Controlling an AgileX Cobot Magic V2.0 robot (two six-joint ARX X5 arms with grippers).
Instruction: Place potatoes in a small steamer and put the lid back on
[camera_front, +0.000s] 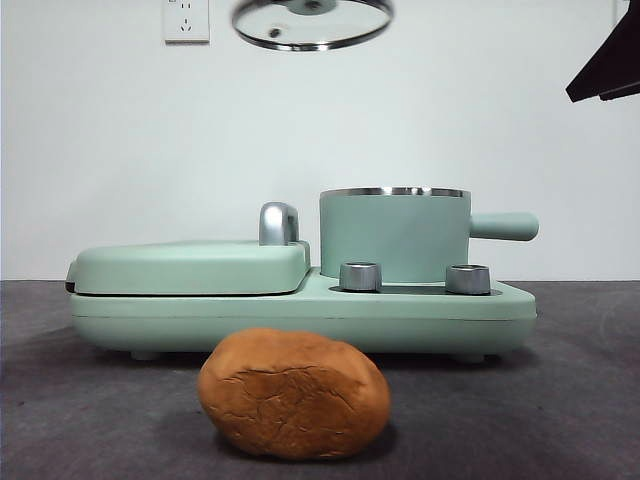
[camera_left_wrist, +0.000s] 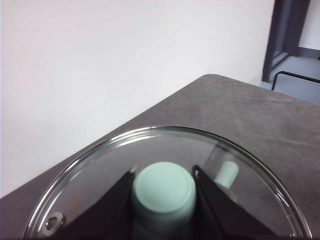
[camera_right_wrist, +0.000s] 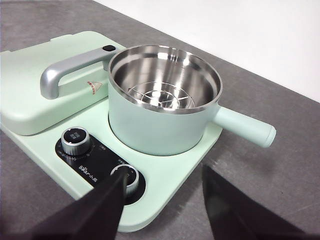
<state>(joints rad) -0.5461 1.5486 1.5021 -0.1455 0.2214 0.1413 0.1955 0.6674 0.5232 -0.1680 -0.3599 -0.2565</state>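
Observation:
I expect the orange-brown potato (camera_front: 294, 394) to lie fully inside the pot when I lower it in, because the wire rack (camera_right_wrist: 162, 97) sits far below the pot's steel rim.
An orange-brown potato (camera_front: 293, 394) with cracked skin lies on the table at the front, before the appliance. The small steamer (camera_front: 394, 233) (camera_right_wrist: 165, 102), a mint-green pot with a steel rim and a side handle, stands uncovered on the base, a wire rack inside. High above it hangs the glass lid (camera_front: 312, 22) (camera_left_wrist: 165, 180), my left gripper (camera_left_wrist: 163, 187) shut on its mint-green knob. My right gripper (camera_right_wrist: 162, 192) hovers open high up, off to the right and in front of the base, holding nothing. The black tip (camera_front: 606, 70) of my right gripper shows at the top right of the front view.
The mint-green base (camera_front: 300, 310) carries a closed flat griddle plate (camera_front: 190, 265) with a steel handle (camera_right_wrist: 70, 70) beside the pot, and two steel knobs (camera_front: 361, 276) at its front. A wall with a socket (camera_front: 186, 20) stands behind the dark table.

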